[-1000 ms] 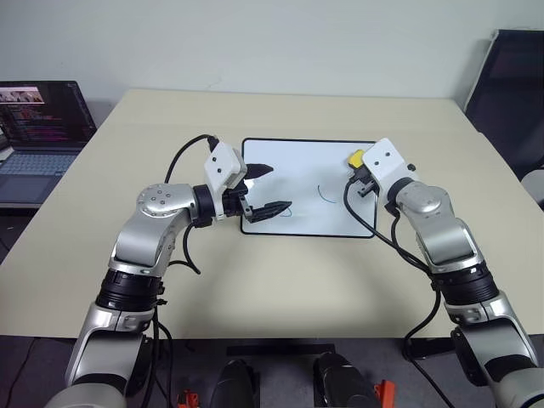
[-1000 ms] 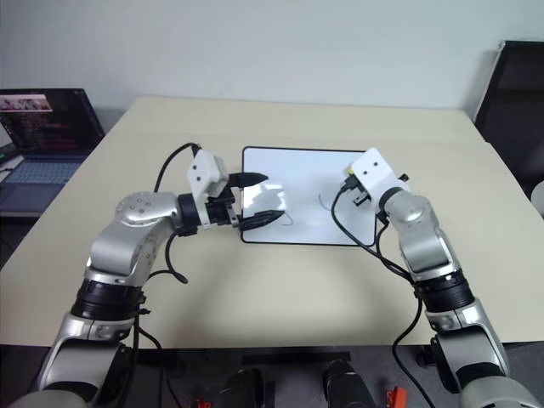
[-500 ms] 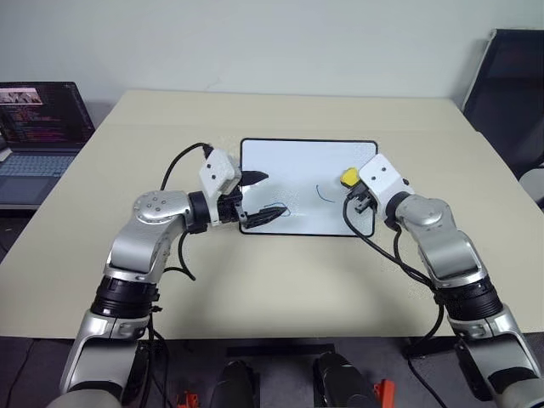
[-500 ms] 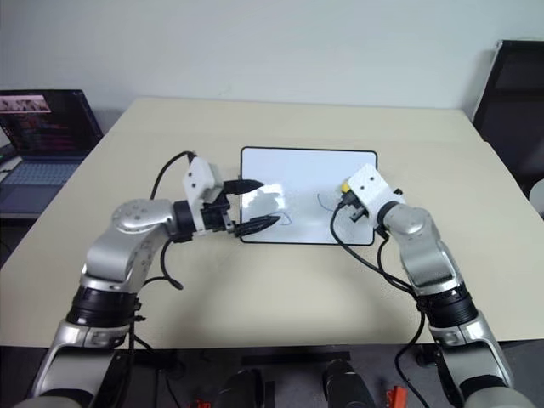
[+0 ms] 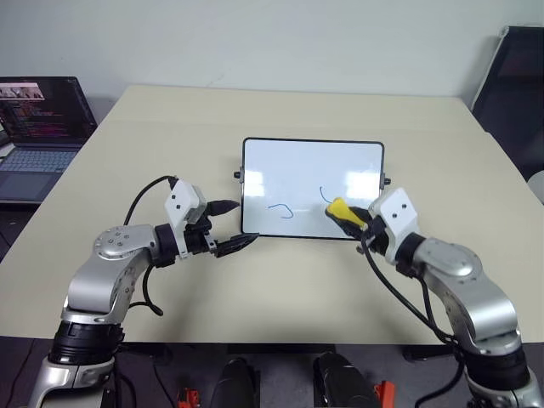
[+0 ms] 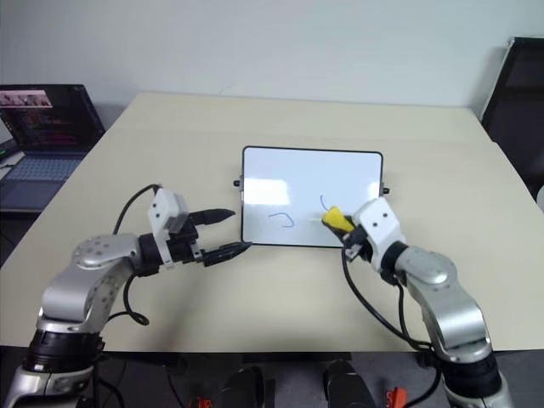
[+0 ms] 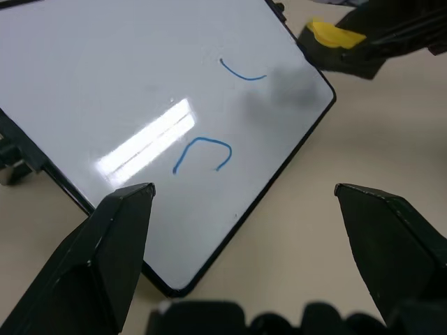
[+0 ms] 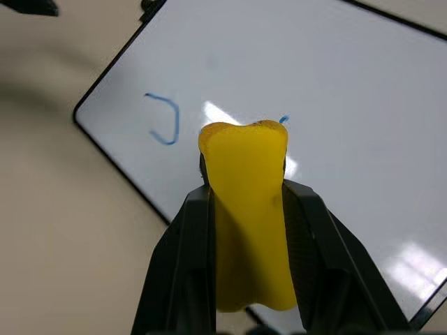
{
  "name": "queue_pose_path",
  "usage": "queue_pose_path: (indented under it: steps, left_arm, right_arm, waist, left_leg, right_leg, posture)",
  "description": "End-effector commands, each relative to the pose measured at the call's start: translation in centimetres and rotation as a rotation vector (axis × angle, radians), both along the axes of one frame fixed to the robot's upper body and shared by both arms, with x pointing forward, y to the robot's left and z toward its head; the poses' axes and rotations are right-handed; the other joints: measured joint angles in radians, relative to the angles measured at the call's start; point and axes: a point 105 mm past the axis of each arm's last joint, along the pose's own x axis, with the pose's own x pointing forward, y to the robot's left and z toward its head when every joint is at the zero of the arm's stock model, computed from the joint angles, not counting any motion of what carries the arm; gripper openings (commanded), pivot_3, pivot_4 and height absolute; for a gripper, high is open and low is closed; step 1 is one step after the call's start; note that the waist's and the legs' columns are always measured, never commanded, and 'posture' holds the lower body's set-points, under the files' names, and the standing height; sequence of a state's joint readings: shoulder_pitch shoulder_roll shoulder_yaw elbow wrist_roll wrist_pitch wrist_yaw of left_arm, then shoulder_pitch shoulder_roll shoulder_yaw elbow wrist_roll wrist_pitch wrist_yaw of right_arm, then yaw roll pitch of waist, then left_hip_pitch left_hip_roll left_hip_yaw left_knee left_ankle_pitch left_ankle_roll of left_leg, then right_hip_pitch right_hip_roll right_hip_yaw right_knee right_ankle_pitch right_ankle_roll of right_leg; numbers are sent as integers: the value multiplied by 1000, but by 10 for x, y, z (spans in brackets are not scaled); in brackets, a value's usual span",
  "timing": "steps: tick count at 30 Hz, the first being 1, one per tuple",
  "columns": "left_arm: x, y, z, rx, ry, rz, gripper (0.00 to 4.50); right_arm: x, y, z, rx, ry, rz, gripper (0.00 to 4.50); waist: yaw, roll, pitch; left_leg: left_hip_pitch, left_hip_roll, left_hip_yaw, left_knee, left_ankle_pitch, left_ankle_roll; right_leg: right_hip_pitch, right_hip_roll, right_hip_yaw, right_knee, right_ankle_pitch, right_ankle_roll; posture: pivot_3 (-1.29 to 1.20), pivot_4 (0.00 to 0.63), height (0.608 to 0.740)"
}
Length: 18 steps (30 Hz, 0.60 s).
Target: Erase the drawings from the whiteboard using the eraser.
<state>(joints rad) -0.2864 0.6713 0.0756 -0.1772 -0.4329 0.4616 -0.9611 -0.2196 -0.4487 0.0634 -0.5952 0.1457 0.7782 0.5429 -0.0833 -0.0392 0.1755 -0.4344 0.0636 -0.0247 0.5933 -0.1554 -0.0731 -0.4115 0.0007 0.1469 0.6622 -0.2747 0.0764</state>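
Next, I push the eraser farther in over the curved line (image 5: 322, 195) with my right gripper first, because the eraser is at the whiteboard's near edge (image 5: 340, 239), short of that line.
The whiteboard (image 5: 310, 170) stands propped at a slant at the middle of the beige table. Two blue drawings show on its near half: a squiggle (image 5: 281, 209) and a curved line (image 5: 322, 195). My right gripper (image 5: 347, 218) is shut on the yellow eraser (image 5: 338, 210), which hovers over the board's near edge just right of the curved line. The right wrist view has the eraser (image 8: 248, 209) squeezed between the black fingers, above the board. My left gripper (image 5: 243, 223) is open and empty over the table, just off the board's near left corner, pointing at the board (image 7: 140, 84).
An open laptop (image 5: 38, 119) sits on a lower surface at the far left. A dark chair (image 5: 518, 76) stands at the far right. Bare tabletop (image 5: 280, 297) lies between the board and the table's near edge.
Both arms have pulled back toward the near edge. The left gripper left the board's left part, uncovering the squiggle. The right gripper carried the eraser from the board's right side to its near edge.
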Motion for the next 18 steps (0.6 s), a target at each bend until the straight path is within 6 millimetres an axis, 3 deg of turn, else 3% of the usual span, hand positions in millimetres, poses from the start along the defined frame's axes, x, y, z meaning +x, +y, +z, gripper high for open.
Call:
queue_pose_path:
  steps: [1, 13, 18]
  left_arm:
    - [-3, -1, 13, 0, -57, -9, 4500]
    - [1, -15, 22, 14, -87, -69, 4500]
    - [3, -16, 20, 21, -89, -82, 4500]
  right_arm:
    - [-6, 4, 7, -24, -40, 28, 986]
    - [4, 13, 7, -108, -100, 18, 986]
    - [18, 21, 19, -87, -159, -6, 986]
  waist:
    - [0, 0, 0]
    - [0, 0, 0]
    - [-2, -1, 0]
  left_leg:
    - [0, 0, 0, 1, 0, 0]
    - [1, 0, 0, 0, 0, 0]
    - [0, 0, 0, 0, 0, 0]
  right_leg:
    - [0, 0, 0, 0, 0, 0]
    - [0, 0, 0, -1, 1, -1]
    - [0, 0, 0, -1, 1, -1]
  posture:
    - [0, 150, 740]
    - [0, 150, 740]
    - [0, 150, 740]
